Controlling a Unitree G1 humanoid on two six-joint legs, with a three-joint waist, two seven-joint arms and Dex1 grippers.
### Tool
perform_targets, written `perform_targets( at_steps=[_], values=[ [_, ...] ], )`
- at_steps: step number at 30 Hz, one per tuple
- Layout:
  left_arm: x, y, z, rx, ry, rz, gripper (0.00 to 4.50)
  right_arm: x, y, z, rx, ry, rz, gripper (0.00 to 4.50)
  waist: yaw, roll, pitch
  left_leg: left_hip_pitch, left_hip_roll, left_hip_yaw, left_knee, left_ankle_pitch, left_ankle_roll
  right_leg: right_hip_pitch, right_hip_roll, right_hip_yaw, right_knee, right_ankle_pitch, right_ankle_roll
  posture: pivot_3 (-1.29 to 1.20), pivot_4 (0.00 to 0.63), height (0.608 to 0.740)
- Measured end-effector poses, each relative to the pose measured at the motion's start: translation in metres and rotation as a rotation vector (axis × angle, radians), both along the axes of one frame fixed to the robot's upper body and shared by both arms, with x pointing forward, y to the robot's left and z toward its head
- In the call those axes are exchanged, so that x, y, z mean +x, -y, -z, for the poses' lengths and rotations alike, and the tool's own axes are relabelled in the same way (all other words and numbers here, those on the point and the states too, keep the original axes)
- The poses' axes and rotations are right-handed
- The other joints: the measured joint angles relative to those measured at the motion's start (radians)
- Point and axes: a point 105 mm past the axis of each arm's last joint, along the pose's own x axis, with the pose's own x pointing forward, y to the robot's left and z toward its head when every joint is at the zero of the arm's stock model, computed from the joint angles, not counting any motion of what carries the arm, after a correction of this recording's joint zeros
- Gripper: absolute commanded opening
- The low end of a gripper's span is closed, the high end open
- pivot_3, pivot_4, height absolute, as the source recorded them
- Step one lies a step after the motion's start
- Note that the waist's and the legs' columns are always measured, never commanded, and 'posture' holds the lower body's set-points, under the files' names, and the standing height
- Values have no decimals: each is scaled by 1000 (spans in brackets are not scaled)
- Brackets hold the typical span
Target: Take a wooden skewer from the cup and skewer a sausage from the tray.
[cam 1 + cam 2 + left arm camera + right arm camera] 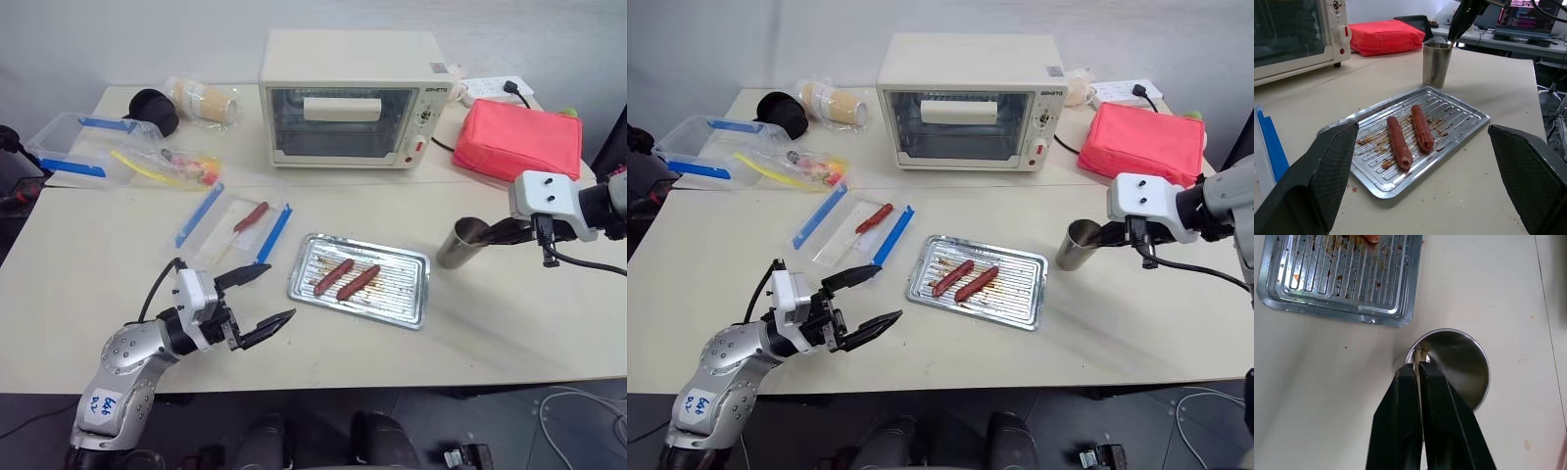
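Wooden skewers lie close together (1420, 356) at the right gripper's fingers inside the cup, so the robot should open that gripper, back away and pinch just one skewer before it lifts.
The steel cup (458, 247) stands on the table to the right of the silver tray (413, 315). Two reddish-brown sausages (334, 276) (359, 282) lie side by side on the tray. My right gripper (1418, 367) reaches down to the cup's rim, shut on the pale end of a wooden skewer (1418, 355) that leans against the rim inside the cup. The rest of the skewer is hidden in the cup. My left gripper (279, 292) hovers open with nothing in it, just left of the tray and pointing toward it.
A cream toaster oven (351, 98) stands at the back, with a red pouch (517, 139) to its right. A clear blue-edged plastic lid (235, 227) holding a small sausage lies left of the tray. Clear boxes (83, 147) and a black container (154, 110) sit at the far left.
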Motion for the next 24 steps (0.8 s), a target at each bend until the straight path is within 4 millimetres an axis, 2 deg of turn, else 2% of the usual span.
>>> perform_targets(
  at_steps=[9,12,14,24],
  values=[
    [1,0,-2,-1,14,2,4500,-4,7,-6,14,-41,90,99,1,2,1,0,0,-1,0,0,0,0,-1,2,0,0,0,0,150,740],
    [2,0,-2,0,13,0,4500,-7,4,-9,10,-36,80,653,-1,2,1,0,0,-1,0,-1,0,0,0,2,-2,0,0,0,150,740],
    [2,0,-3,1,17,1,4500,-8,2,-8,13,-39,70,1299,-1,2,1,0,0,-1,0,-1,0,0,0,2,-2,0,0,0,150,740],
    [3,0,-2,6,21,-3,4500,-6,5,-6,-34,-4,30,1299,1,2,1,0,0,0,0,-1,0,0,0,1,-1,0,0,0,150,740]
  ],
)
